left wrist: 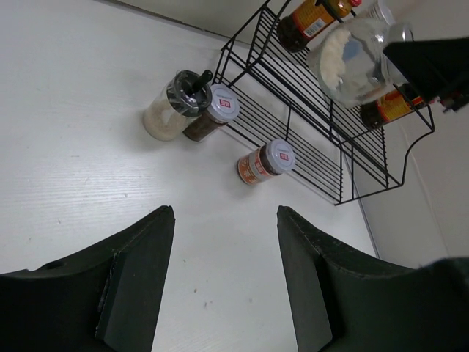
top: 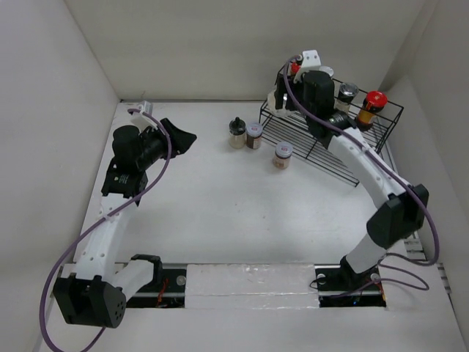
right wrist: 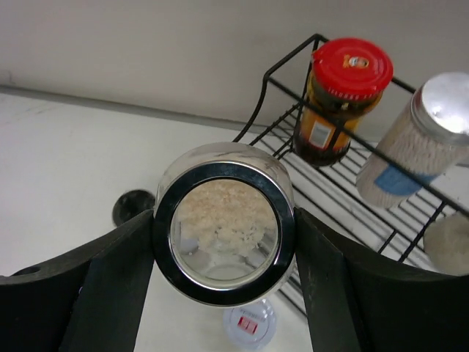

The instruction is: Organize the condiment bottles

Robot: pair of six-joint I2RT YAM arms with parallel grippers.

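My right gripper should keep lowering the upright clear jar (right wrist: 226,229) until it stands in the rack's corner (right wrist: 275,139) beside the red-capped dark jar, because that corner is open.
My right gripper (right wrist: 223,224) is shut on a clear jar (right wrist: 220,187) of pale powder with a silver-ringed lid, and holds it above the near left part of the black wire rack (top: 315,143). The jar also shows in the left wrist view (left wrist: 350,62). On the rack stand a red-capped dark jar (right wrist: 344,92), a pale silver-lidded jar (right wrist: 418,150) and another red-capped jar (top: 372,106). On the table left of the rack stand a black-lidded pale jar (left wrist: 174,110), a brown jar (left wrist: 211,116) and a reddish silver-lidded jar (left wrist: 264,163). My left gripper (left wrist: 226,279) is open and empty, well short of these.
White walls enclose the table on the left, back and right. The rack (left wrist: 293,110) sits in the back right corner against the wall. My right arm (top: 366,169) reaches over the rack's front edge.
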